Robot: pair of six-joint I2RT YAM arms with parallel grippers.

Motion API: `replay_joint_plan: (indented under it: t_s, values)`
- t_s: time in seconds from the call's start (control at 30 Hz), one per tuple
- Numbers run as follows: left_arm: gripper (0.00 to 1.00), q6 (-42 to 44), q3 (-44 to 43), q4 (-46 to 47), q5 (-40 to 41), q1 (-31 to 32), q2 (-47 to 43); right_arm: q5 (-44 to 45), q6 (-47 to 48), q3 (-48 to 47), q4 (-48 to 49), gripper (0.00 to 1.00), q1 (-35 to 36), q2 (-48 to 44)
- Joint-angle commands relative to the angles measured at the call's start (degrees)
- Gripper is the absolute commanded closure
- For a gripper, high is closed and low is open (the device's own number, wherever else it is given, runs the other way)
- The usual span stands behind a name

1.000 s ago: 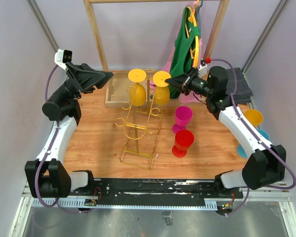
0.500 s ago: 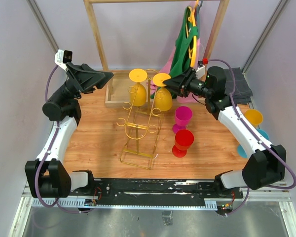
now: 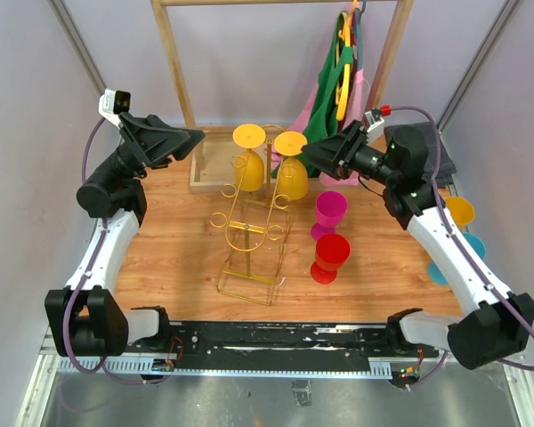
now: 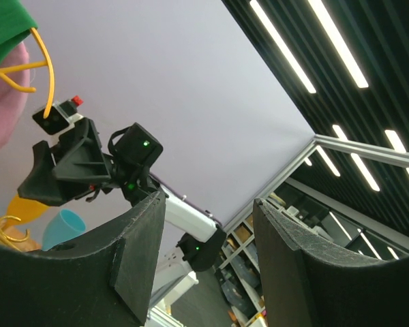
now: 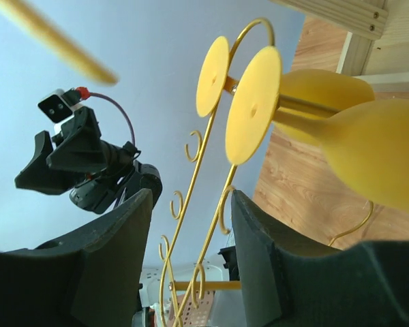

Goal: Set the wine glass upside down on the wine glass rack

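The pink glass [image 3: 330,210] is standing upright, and its rim is clear of the rack. I should now move my right gripper there until its open fingers are on both sides of the pink glass's rim [image 3: 345,203].
The gold wire wine glass rack [image 3: 249,227] stands mid-table. Two yellow wine glasses hang upside down from its top loops, one on the left [image 3: 248,167] and one on the right [image 3: 292,178]. My right gripper [image 3: 310,152] hovers open just right of the right glass's foot, apart from it. In the right wrist view, both yellow feet [image 5: 253,102] and the rack wires [image 5: 221,204] lie beyond the open right gripper [image 5: 191,204], which holds nothing. My left gripper [image 3: 198,136] stays raised left of the rack, and it is open and empty in its own view [image 4: 208,208].
A pink glass [image 3: 329,212] and a red glass [image 3: 331,256] stand upright right of the rack. Orange [image 3: 458,212] and blue [image 3: 473,245] glasses sit at the right edge. A wooden rail frame [image 3: 173,62] with hanging green clothes [image 3: 331,98] and a wooden tray [image 3: 206,173] stand behind.
My right gripper opened and let go of the right yellow glass, which now hangs on the rack. The right arm drew back to the right. The left arm has not moved.
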State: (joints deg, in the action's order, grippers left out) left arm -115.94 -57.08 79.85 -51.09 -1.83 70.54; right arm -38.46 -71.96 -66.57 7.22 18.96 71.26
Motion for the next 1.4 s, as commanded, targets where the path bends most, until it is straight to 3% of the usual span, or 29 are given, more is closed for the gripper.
replay_joint_plan:
  t_s: [0.0, 0.4, 0.63, 1.03, 1.37]
  values:
    - [0.41, 0.54, -0.23, 2.24, -0.5, -0.46, -0.06, 0.13, 2.32, 2.52, -2.11, 0.45, -1.83, -4.9]
    - [0.41, 5.11, -0.23, -2.64, -2.48, -0.46, 0.19, 6.43, 20.65, 2.55, -27.17, 0.41, -5.48, -19.25]
    - [0.41, 7.22, -0.58, -4.62, -2.88, -0.46, 0.14, 18.9, 33.92, -1.21, -44.48, 0.47, -5.54, -18.77]
    - [0.41, 10.13, -0.38, -8.7, -3.46, -0.46, -1.91, 27.1, 39.75, 0.14, -46.15, 0.48, -5.56, -9.82]
    - [0.42, 13.32, -1.46, -13.58, -4.14, -0.46, -2.95, 25.79, 40.58, 2.04, -43.23, 0.47, -5.59, -1.83]
